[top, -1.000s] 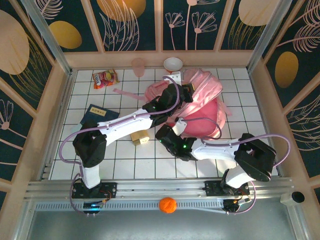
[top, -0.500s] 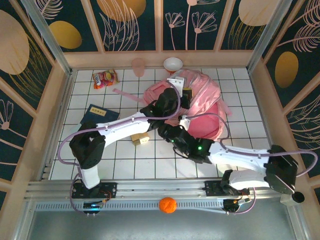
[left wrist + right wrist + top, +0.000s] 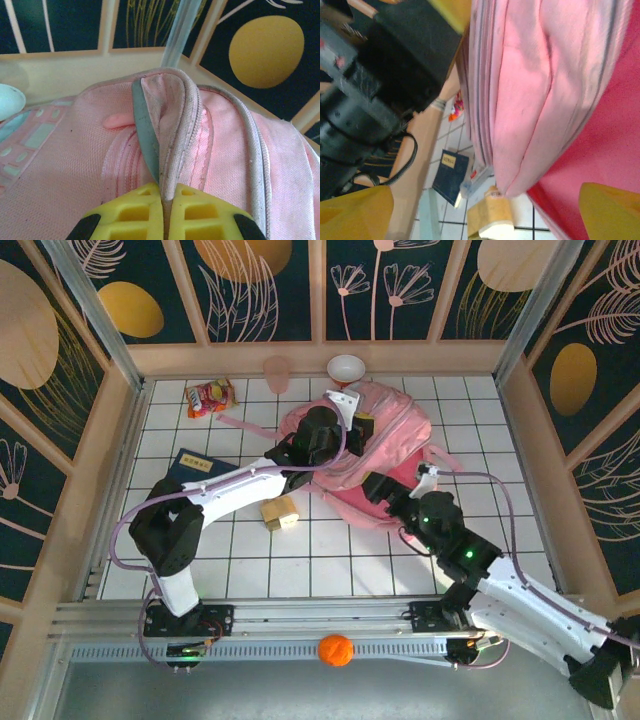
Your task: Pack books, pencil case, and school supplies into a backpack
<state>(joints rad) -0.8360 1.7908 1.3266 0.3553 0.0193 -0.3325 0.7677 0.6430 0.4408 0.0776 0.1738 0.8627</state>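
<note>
My left gripper is holding the pale zip trim (image 3: pixel 176 150) and should keep holding it until my right gripper's open fingers grip the backpack flap (image 3: pixel 520 125), which hangs between them.
The pink backpack (image 3: pixel 385 450) lies at the back middle of the tiled table (image 3: pixel 470 405). My left gripper (image 3: pixel 350 430) is shut on its pale zip trim, and the left wrist view shows the yellow fingers (image 3: pixel 135 212) pinching that edge of the backpack (image 3: pixel 225 150). My right gripper (image 3: pixel 378 487) stands open at the bag's near edge, its fingers (image 3: pixel 355 212) wide apart above the backpack's open front part (image 3: pixel 545 75). The navy books (image 3: pixel 195 468) lie flat at the left. The books (image 3: pixel 451 172), the translucent pencil case (image 3: pixel 477 181) and a tan block (image 3: pixel 492 215) of the school supplies lie beside the bag.
Tan blocks (image 3: pixel 280 512) sit left of the backpack, near my left arm. A snack packet (image 3: pixel 210 397), a pink cup (image 3: pixel 277 372) and a white bowl (image 3: pixel 347 368) stand along the back wall. An orange ball (image 3: pixel 336 650) rests on the front rail.
My right gripper opened and its arm swung from the bag's near-left side toward the right. My left gripper moved slightly left, still pinching the zip edge, and the backpack shifted with it.
</note>
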